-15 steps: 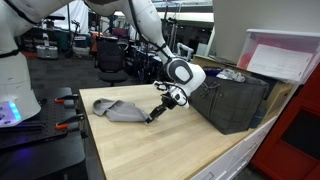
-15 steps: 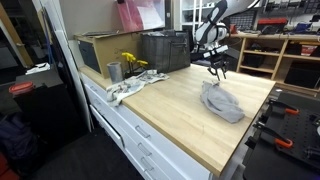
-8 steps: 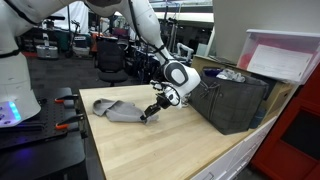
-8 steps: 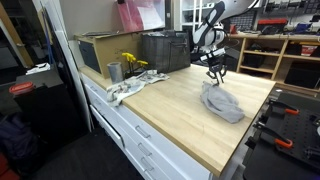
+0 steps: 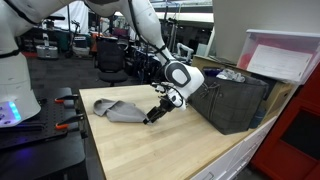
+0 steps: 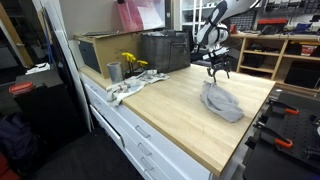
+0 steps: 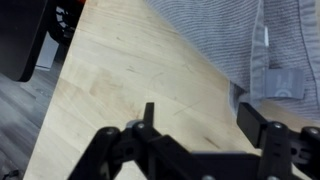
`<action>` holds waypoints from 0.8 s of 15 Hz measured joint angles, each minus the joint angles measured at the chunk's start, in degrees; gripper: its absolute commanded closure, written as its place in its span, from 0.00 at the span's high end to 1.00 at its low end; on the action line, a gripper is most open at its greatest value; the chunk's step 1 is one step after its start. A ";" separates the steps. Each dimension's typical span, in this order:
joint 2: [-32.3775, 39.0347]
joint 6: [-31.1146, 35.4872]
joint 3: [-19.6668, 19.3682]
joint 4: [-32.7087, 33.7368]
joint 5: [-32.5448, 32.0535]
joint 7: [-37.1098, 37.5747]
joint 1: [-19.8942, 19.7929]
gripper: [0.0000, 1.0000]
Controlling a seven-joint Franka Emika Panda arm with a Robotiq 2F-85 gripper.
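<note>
Wood lies (image 7: 196,116) between the gripper's fingers and the garment's folded tip is off to the side, so the robot should move over that fold (image 7: 257,80) and pinch it before lifting.
A grey garment (image 5: 118,110) lies crumpled on the light wooden table (image 5: 170,150); in an exterior view the garment (image 6: 222,102) sits near the table's right edge. My gripper (image 5: 150,118) hangs just above the table beside the garment's edge, and shows as the gripper (image 6: 219,71) behind the garment. In the wrist view my gripper (image 7: 200,118) stands open with bare wood between its fingers (image 7: 256,122). The grey ribbed garment (image 7: 240,45) lies past the fingertips, apart from them.
A dark crate (image 5: 232,100) stands close behind the arm. In an exterior view a metal cup (image 6: 114,71), yellow flowers (image 6: 131,62), a white rag (image 6: 128,86) and a cardboard box (image 6: 100,50) line the table's other end. Clamps (image 5: 68,125) grip the edge of the black board beside the table.
The jaws have spread wide from a near-shut stance. The gripper dipped toward the garment's edge, then drew back a little; the garment lies free on the table.
</note>
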 measured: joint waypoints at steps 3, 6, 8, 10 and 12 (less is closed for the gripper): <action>-2.47 0.01 -0.45 -1.29 0.05 0.50 -0.14 1.00; -4.42 0.01 0.25 -2.73 0.73 1.06 0.15 1.00; -4.94 0.26 1.13 -3.63 1.67 1.09 0.39 1.00; -4.88 1.49 1.75 -4.49 2.30 1.09 0.70 0.94; -4.47 3.35 2.02 -5.19 2.36 1.23 0.94 0.71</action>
